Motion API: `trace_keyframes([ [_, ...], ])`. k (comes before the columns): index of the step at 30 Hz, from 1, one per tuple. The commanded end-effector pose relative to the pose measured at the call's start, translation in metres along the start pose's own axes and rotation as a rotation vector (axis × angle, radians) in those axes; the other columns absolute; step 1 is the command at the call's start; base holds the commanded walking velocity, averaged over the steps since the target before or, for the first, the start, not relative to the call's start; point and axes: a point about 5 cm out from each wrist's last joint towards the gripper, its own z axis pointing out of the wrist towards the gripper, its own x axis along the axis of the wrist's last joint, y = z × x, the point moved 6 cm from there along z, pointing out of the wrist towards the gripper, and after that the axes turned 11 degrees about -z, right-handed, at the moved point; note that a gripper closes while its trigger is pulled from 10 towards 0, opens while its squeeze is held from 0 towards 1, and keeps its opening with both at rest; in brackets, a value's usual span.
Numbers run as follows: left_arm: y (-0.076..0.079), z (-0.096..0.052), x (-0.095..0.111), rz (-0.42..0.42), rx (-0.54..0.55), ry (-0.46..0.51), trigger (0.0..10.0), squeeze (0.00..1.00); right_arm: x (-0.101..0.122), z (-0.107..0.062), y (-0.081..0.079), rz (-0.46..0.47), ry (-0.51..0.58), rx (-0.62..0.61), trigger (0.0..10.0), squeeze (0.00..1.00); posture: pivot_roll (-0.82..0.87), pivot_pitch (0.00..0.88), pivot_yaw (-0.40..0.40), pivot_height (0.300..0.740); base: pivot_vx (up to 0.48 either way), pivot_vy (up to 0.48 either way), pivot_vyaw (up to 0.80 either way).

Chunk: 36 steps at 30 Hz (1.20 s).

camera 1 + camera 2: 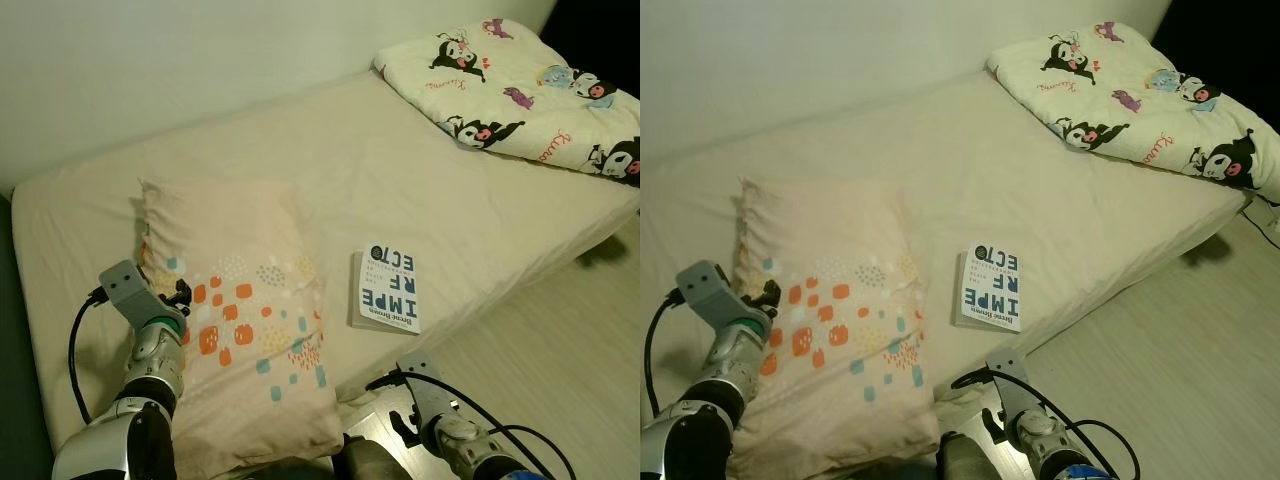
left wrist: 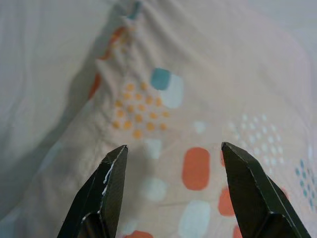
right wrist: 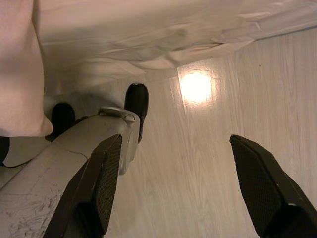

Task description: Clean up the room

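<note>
Loose wrinkles [image 2: 128, 62] go along the edge of the cream pillow. The pillowcase [image 1: 235, 315] will bunch up into a fold and drag the pillow with it when I pull.
A cream pillow [image 1: 240, 330] with orange, blue and white patches lies on the near left of the bed [image 1: 400, 190]. A white and blue book [image 1: 388, 290] rests flat on the sheet just right of the pillow. My left gripper [image 2: 171, 148] hovers open over the pillow's left part, its black fingers [image 2: 111, 183] spread above the patterned cloth; its wrist [image 1: 150, 310] sits at the pillow's left edge. My right gripper [image 3: 173, 148] hangs open over the wooden floor beside the bed, with nothing between its fingers.
A folded cartoon-print blanket [image 1: 520, 90] lies at the bed's far right corner. The white wall [image 1: 200, 60] runs behind the bed. Pale wood floor [image 1: 560, 370] opens to the right. My own leg and black foot [image 3: 136, 101] stand by the bed edge.
</note>
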Motion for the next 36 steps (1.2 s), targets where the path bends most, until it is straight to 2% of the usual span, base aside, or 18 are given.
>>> trace_keyframes([
  [1,0.002,-0.002,-0.007,0.033,-0.016,-0.016,10.0,0.0,-0.008,-0.001,-0.002,0.001,-0.026,0.005,10.0,0.0,-0.1,0.09,0.054,0.67,0.0,0.0,0.0],
  [8,0.007,-0.001,-0.004,0.021,-0.027,-0.005,10.0,0.0,-0.006,0.0,-0.004,0.0,-0.022,0.014,10.0,0.0,-0.1,0.092,0.048,0.645,0.0,0.0,0.0],
  [15,0.004,-0.001,-0.005,0.004,-0.009,-0.009,10.0,0.0,-0.005,0.0,-0.004,-0.003,-0.019,0.014,10.0,0.0,-0.1,0.097,0.046,0.625,0.0,0.0,0.0],
  [20,0.008,0.002,0.003,-0.069,-0.008,0.006,10.0,0.0,-0.002,0.0,-0.005,0.003,-0.001,0.025,10.0,0.0,-0.1,0.101,0.035,0.61,0.0,0.0,0.0],
  [22,0.016,0.005,0.014,-0.139,-0.026,0.03,10.0,0.0,-0.001,0.0,-0.007,0.002,0.005,0.032,10.0,0.0,-0.1,0.104,0.035,0.61,0.0,0.0,0.0],
  [23,0.016,0.005,0.014,-0.139,-0.026,0.03,10.0,0.0,-0.001,0.0,-0.007,0.002,0.005,0.032,10.0,0.0,-0.1,0.104,0.035,0.61,0.0,0.0,0.0],
  [25,0.028,0.008,0.03,-0.208,-0.067,0.067,10.0,0.0,-0.001,0.0,-0.008,0.004,0.009,0.038,10.0,0.0,-0.1,0.111,0.035,0.61,0.0,0.0,0.0],
  [27,0.032,0.009,0.037,-0.23,-0.08,0.081,10.0,0.0,0.0,0.0,-0.008,0.005,0.011,0.039,10.0,0.0,-0.1,0.111,0.035,0.61,0.0,0.0,0.0],
  [28,0.04,0.011,0.045,-0.278,-0.096,0.089,10.0,0.0,-0.001,0.0,-0.009,0.005,0.012,0.039,10.0,0.0,-0.1,0.118,0.038,0.61,0.0,0.0,0.0],
  [32,0.052,0.012,0.05,-0.31,-0.137,0.089,10.0,0.0,-0.002,0.0,-0.009,0.005,0.011,0.04,10.0,0.0,-0.1,0.124,0.041,0.61,0.0,0.0,0.0],
  [33,0.06,0.012,0.053,-0.318,-0.164,0.093,10.0,1.0,-0.003,0.0,-0.01,0.004,0.009,0.041,10.0,0.0,-0.1,0.128,0.042,0.61,0.0,0.0,0.0],
  [35,0.064,0.011,0.054,-0.32,-0.176,0.097,10.0,1.0,-0.004,0.0,-0.01,0.005,0.008,0.042,10.0,0.0,-0.1,0.13,0.043,0.61,0.0,0.0,0.0],
  [36,0.072,0.011,0.058,-0.305,-0.206,0.109,10.0,1.0,-0.005,-0.001,-0.01,0.006,0.006,0.043,10.0,0.0,-0.1,0.13,0.043,0.61,0.0,0.0,0.0],
])
